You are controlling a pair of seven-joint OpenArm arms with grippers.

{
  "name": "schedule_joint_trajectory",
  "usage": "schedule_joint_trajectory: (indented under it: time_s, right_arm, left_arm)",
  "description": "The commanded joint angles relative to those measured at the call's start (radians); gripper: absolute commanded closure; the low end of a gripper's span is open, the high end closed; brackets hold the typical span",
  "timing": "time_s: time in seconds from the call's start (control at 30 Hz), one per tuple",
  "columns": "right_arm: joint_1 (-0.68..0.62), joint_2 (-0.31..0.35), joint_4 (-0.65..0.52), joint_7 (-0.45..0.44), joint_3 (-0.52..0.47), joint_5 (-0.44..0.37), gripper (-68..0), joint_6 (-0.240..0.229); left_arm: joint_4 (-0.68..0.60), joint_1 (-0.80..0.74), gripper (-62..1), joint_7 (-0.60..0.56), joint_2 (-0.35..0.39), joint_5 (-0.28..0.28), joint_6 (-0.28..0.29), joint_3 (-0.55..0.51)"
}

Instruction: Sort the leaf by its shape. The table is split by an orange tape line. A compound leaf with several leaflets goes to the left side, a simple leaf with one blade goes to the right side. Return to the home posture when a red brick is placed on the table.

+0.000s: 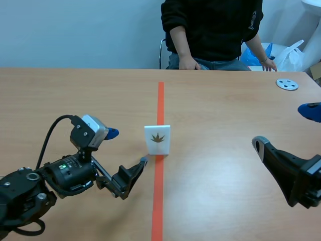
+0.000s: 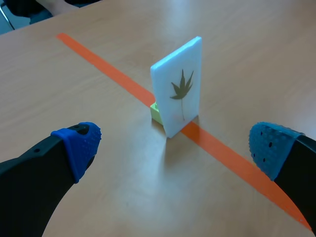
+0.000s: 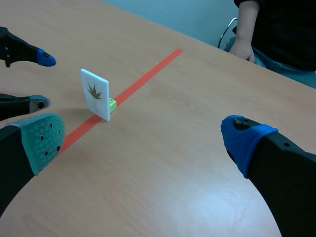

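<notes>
The small green block [image 2: 156,113] is tight against the back of the white card [image 2: 179,88]. The block will move along with the card when I carry it.
A white card [image 1: 157,139] stands upright on the orange tape line [image 1: 159,100], with a brown leaf of several pointed leaflets printed on it. A small green block [image 2: 156,112] props it from behind. My left gripper [image 1: 128,147] is open just left of the card, low over the table. In the left wrist view the card [image 2: 177,89] stands a little ahead of the open left gripper [image 2: 175,148]. My right gripper [image 1: 284,126] is open, far to the right of the card. The right wrist view shows the card [image 3: 95,94] well ahead of the right gripper [image 3: 144,140].
A person [image 1: 215,30] sits across the table with one hand [image 1: 188,63] at its far edge. A white round disc [image 1: 287,84] lies at the back right. The left gripper [image 3: 38,80] shows beside the card in the right wrist view.
</notes>
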State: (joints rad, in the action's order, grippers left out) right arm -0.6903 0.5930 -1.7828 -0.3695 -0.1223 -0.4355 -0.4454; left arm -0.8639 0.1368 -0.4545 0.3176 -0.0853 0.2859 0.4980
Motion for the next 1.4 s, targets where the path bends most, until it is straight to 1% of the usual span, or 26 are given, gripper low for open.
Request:
schedule_joint_trajectory:
  time_s: [0.0, 0.13, 0.23, 0.33, 0.4, 0.5, 0.53, 0.6, 0.77, 0.83, 0.9, 0.93, 1.07, 1.17, 1.23, 1.33, 1.37]
  right_arm:
    - [0.012, 0.010, -0.002, -0.019, -0.001, -0.014, -67.9, 0.003]
    - [0.012, 0.010, -0.002, -0.019, -0.001, -0.014, -67.9, 0.003]
    - [0.012, 0.010, -0.002, -0.019, -0.001, -0.014, -67.9, 0.003]
    - [0.012, 0.010, -0.002, -0.023, -0.001, -0.014, -67.9, 0.003]
    - [0.012, 0.007, -0.002, -0.023, -0.001, -0.014, -67.9, 0.003]
    - [0.012, -0.005, -0.002, -0.023, -0.001, -0.015, -67.9, 0.003]
    - [0.012, -0.008, -0.002, -0.023, -0.001, -0.015, -67.9, 0.003]
    - [0.012, -0.013, -0.002, -0.027, -0.001, -0.015, -67.9, 0.003]
    - [0.012, -0.012, -0.002, -0.029, -0.001, -0.014, -67.9, 0.003]
    - [0.012, -0.012, -0.002, -0.029, -0.001, -0.014, -67.9, 0.003]
    - [0.012, -0.012, -0.002, -0.029, -0.001, -0.014, -67.9, 0.003]
    - [0.012, -0.012, -0.002, -0.029, -0.001, -0.014, -67.9, 0.003]
    - [0.012, -0.012, -0.002, -0.029, -0.001, -0.014, -67.9, 0.003]
    - [0.012, -0.012, -0.002, -0.029, -0.001, -0.014, -67.9, 0.003]
    - [0.012, -0.012, -0.002, -0.029, -0.001, -0.014, -67.9, 0.003]
    - [0.012, -0.012, -0.002, -0.029, -0.001, -0.014, -67.9, 0.003]
    - [0.012, -0.012, -0.002, -0.029, -0.001, -0.014, -67.9, 0.003]
  left_arm:
    - [0.000, 0.038, -62.3, -0.028, -0.024, 0.005, -0.013, 0.008]
    - [0.085, 0.111, -61.1, -0.029, -0.078, 0.024, -0.031, 0.049]
    - [0.135, 0.154, -61.1, -0.029, -0.108, 0.026, -0.041, 0.083]
    - [0.182, 0.192, -61.1, -0.036, -0.135, 0.027, -0.066, 0.111]
    - [0.217, 0.213, -61.0, -0.041, -0.149, 0.027, -0.067, 0.124]
    - [0.264, 0.237, -60.5, -0.047, -0.161, 0.027, -0.071, 0.141]
    - [0.280, 0.244, -58.5, -0.047, -0.165, 0.027, -0.076, 0.145]
    - [0.303, 0.253, -56.8, -0.048, -0.168, 0.027, -0.082, 0.146]
    - [0.325, 0.260, -55.9, -0.050, -0.172, 0.026, -0.082, 0.151]
    - [0.328, 0.260, -51.9, -0.050, -0.174, 0.026, -0.079, 0.161]
    - [0.328, 0.260, -51.7, -0.050, -0.179, 0.021, -0.075, 0.175]
    - [0.328, 0.260, -50.6, -0.050, -0.184, 0.017, -0.074, 0.183]
    - [0.328, 0.260, -41.9, -0.049, -0.200, -0.033, -0.078, 0.214]
    - [0.328, 0.260, -39.1, -0.050, -0.204, -0.064, -0.098, 0.225]
    - [0.328, 0.260, -33.9, -0.050, -0.204, -0.092, -0.119, 0.227]
    - [0.328, 0.260, -24.3, -0.044, -0.201, -0.136, -0.145, 0.227]
    - [0.328, 0.260, -21.0, -0.043, -0.200, -0.145, -0.146, 0.227]
